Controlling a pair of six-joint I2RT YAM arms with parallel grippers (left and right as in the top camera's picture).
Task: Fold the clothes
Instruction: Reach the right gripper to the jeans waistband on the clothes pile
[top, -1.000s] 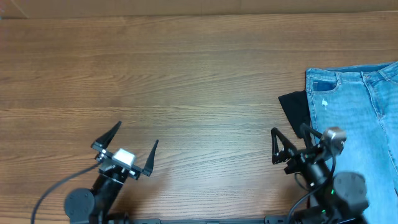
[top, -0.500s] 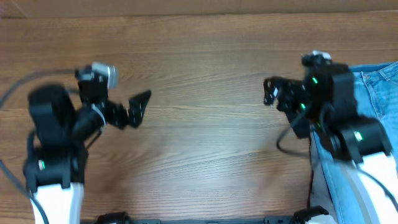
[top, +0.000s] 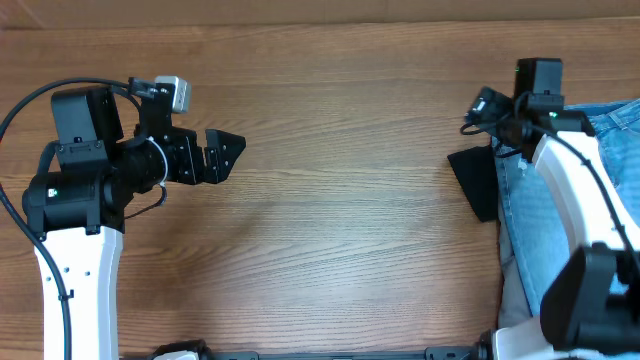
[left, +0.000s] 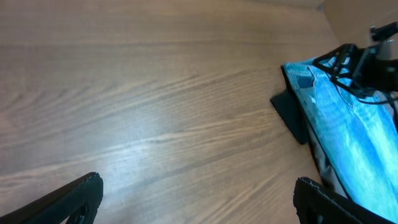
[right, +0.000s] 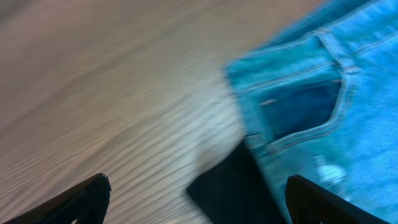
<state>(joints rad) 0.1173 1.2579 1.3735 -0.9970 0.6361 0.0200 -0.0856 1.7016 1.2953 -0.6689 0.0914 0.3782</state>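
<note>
I expect the light-blue jeans (left: 356, 127) to come away from dark clothes hidden under them when I pick the jeans up, because a black flat piece (left: 289, 116) sticks out below the jeans' edge.
The light-blue denim jeans (top: 565, 225) lie at the table's right edge, waistband toward the back, with a pocket near their left corner (right: 305, 106). They also show in the left wrist view (left: 351, 118). A black flat piece (top: 474, 180) sticks out from under their left edge. My right gripper (top: 484, 107) is open and empty, hovering over the table just left of the waistband corner (right: 199, 202). My left gripper (top: 218, 156) is open and empty over bare wood (left: 199, 205) at the left, far from the jeans.
The wooden table (top: 330, 220) spans the view. The black piece also shows in the left wrist view (left: 290, 113) and the right wrist view (right: 230, 186). The right arm's white link (top: 585, 215) lies over the jeans.
Both arms have moved back from the front edge. The left gripper moved straight back while turning, now pointing right. The right gripper moved back toward the jeans' waistband corner.
</note>
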